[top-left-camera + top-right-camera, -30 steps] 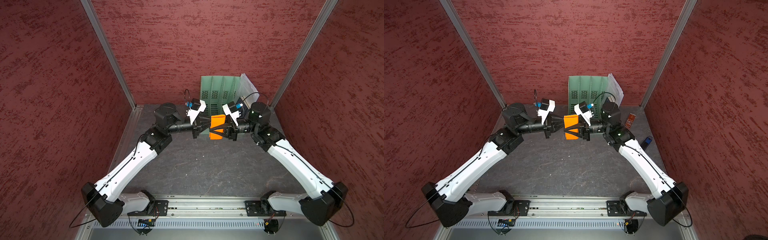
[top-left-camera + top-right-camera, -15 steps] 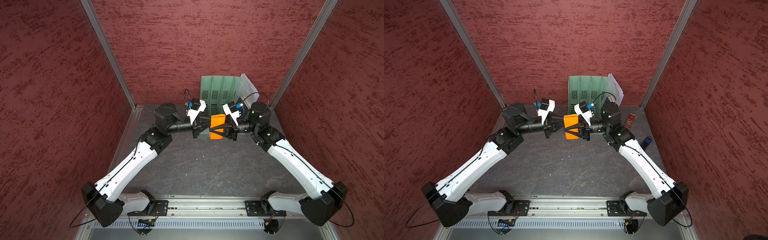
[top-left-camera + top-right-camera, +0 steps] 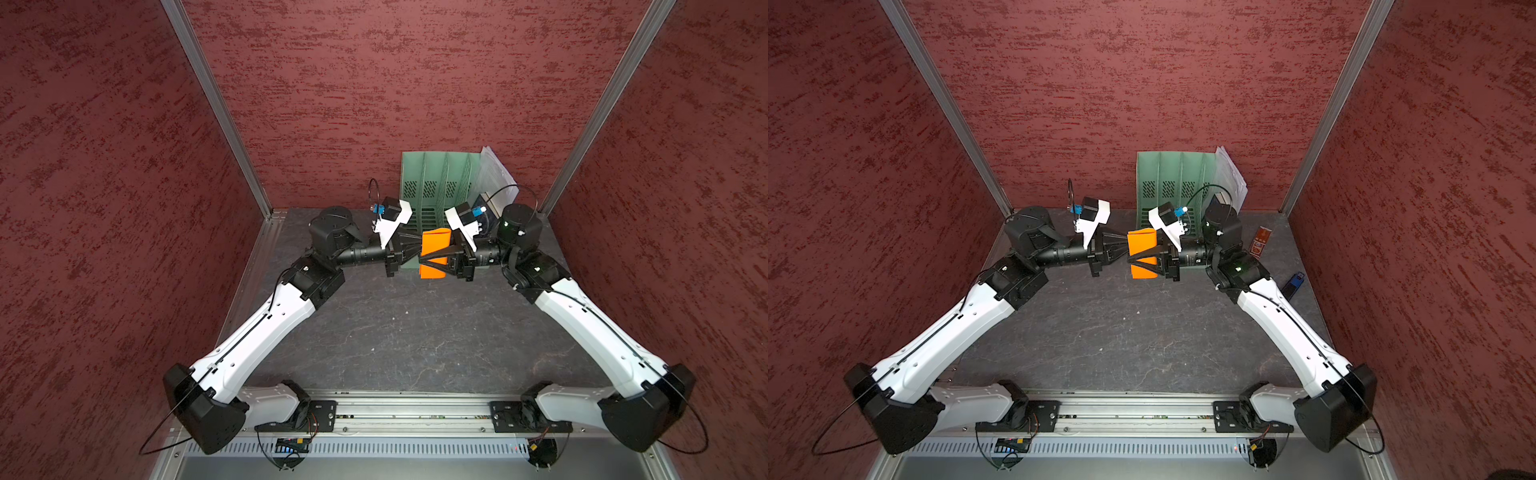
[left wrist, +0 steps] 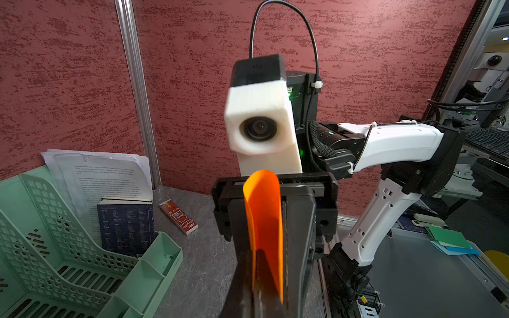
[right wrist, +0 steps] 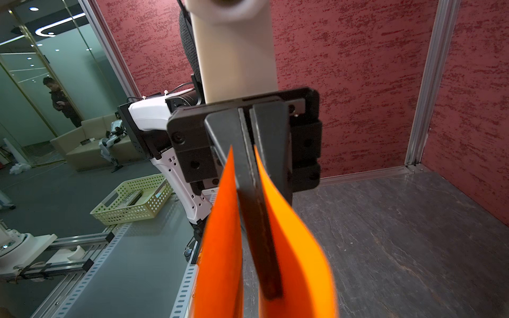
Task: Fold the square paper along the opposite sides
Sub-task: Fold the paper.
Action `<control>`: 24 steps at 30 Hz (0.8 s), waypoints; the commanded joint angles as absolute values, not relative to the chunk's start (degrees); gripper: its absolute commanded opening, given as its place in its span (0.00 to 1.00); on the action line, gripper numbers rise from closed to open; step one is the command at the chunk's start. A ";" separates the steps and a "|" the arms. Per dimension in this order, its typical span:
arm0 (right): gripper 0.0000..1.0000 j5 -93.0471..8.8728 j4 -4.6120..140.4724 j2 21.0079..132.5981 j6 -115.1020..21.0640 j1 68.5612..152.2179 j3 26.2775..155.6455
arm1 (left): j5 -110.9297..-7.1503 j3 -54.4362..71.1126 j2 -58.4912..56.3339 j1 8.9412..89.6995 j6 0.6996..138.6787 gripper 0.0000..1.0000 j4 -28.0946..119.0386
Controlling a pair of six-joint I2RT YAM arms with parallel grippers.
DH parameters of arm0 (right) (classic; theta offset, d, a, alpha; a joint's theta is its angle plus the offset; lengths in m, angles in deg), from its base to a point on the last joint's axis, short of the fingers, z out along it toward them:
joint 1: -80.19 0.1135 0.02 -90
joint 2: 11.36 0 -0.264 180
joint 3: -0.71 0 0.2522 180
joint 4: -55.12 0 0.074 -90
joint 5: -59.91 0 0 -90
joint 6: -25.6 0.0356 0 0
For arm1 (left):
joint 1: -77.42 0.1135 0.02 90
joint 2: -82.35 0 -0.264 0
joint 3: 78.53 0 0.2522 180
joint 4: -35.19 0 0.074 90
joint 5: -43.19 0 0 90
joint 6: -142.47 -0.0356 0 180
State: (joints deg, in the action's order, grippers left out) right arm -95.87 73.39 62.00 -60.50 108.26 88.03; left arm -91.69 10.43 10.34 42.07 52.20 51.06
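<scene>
My left gripper needs to open and close over both layers [image 3: 425, 246] before my right gripper opens, because a layer of the paper [image 5: 222, 238] runs outside my left gripper's fingers.
The square paper [image 3: 434, 241] [image 3: 1142, 241] is bright orange and hangs in the air in front of the rack, bent over into a narrow loop with two layers. In the left wrist view the paper [image 4: 264, 209] rises from my left gripper [image 4: 254, 261], which is shut on one layer. The other layer passes outside one finger. In both top views my left gripper [image 3: 415, 253] reaches in from the left. My right gripper [image 3: 422, 261] [image 3: 1129, 259] comes from the right, its fingers closed over both layers. In the right wrist view the paper [image 5: 292, 242] hides my own fingertips.
A green file rack [image 3: 432, 183] [image 4: 68, 247] stands at the back wall with white printed sheets [image 3: 494, 174] and a dark book [image 4: 125, 223] beside it. A red packet [image 3: 1260, 241] and a blue object [image 3: 1293, 284] lie at the right. Red walls enclose the table on three sides.
</scene>
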 commanded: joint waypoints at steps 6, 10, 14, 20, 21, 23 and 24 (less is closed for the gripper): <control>0.17 -96.62 71.87 62.03 -60.32 108.93 89.03 | -91.68 9.72 10.81 42.37 52.35 0.00 50.86; 0.12 -96.62 71.87 61.90 -60.30 108.93 88.98 | -91.64 9.76 11.19 42.44 52.33 0.00 51.01; 0.11 -96.64 71.74 61.85 -60.19 108.92 89.00 | -91.55 9.59 11.35 42.44 52.34 0.00 50.96; 0.09 -96.71 71.53 61.84 -60.15 108.95 88.92 | -91.46 9.58 11.37 42.53 52.33 0.00 50.82; 0.09 -96.71 71.52 61.84 -60.10 108.93 88.91 | -91.38 9.60 11.29 42.55 52.34 0.00 50.84; 0.09 -96.66 71.52 61.94 -60.15 108.92 89.00 | -91.16 9.67 11.25 42.53 52.40 0.01 50.81; 0.09 -96.71 71.52 61.94 -60.10 108.93 88.92 | -90.98 9.64 11.25 42.64 52.45 0.02 50.83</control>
State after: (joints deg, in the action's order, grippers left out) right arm -95.84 73.37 62.00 -60.26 108.26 88.03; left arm -91.87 10.19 10.69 42.09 52.20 51.04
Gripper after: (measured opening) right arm 0.092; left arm 0.051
